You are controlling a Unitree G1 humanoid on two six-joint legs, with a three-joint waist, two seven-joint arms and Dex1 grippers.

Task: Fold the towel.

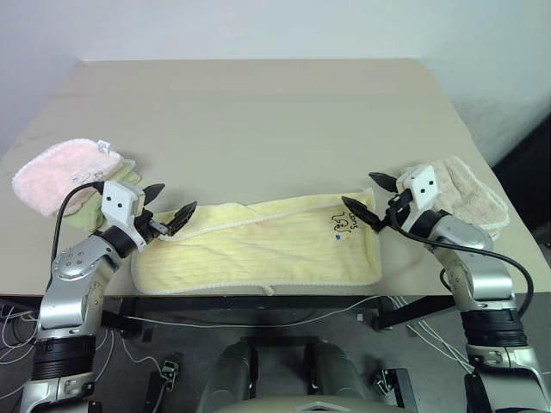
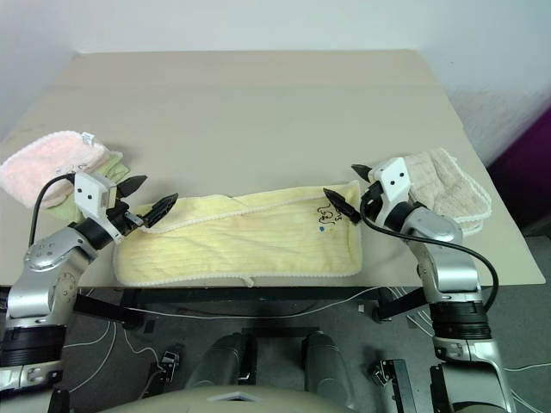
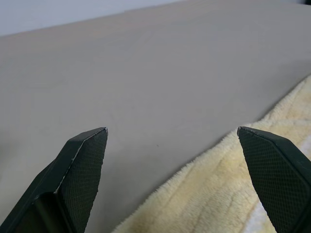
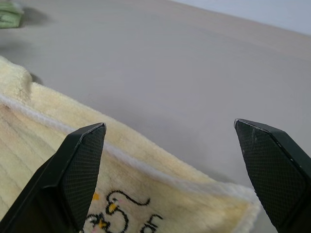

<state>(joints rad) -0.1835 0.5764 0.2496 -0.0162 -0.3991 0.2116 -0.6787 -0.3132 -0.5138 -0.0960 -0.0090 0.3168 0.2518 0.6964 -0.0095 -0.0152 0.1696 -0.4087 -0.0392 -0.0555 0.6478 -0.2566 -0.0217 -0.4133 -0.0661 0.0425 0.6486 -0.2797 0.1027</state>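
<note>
The yellow towel (image 1: 258,254) will pull straight along the white hem (image 1: 258,220) and come up in one piece when the robot lifts, because the hem runs at a slant between the robot's grippers.
The pale yellow towel (image 1: 267,245) lies folded lengthwise into a long strip near the table's front edge, with a dark embroidered mark (image 1: 345,224) near its right end. My left gripper (image 1: 169,205) hovers open just above the towel's far left corner, nothing between its fingers. Over the far right corner, my right gripper (image 1: 371,196) is open as well and holds nothing. In the left wrist view the towel's fluffy edge (image 3: 218,194) lies under the fingers. The hemmed border (image 4: 141,165) and the mark show in the right wrist view.
A fluffy pink folded towel (image 1: 60,172) rests on a green cloth (image 1: 120,176) at the table's left edge. A beige folded towel (image 1: 465,194) sits at the right edge, just behind my right arm. The beige table (image 1: 258,112) stretches bare behind the yellow towel.
</note>
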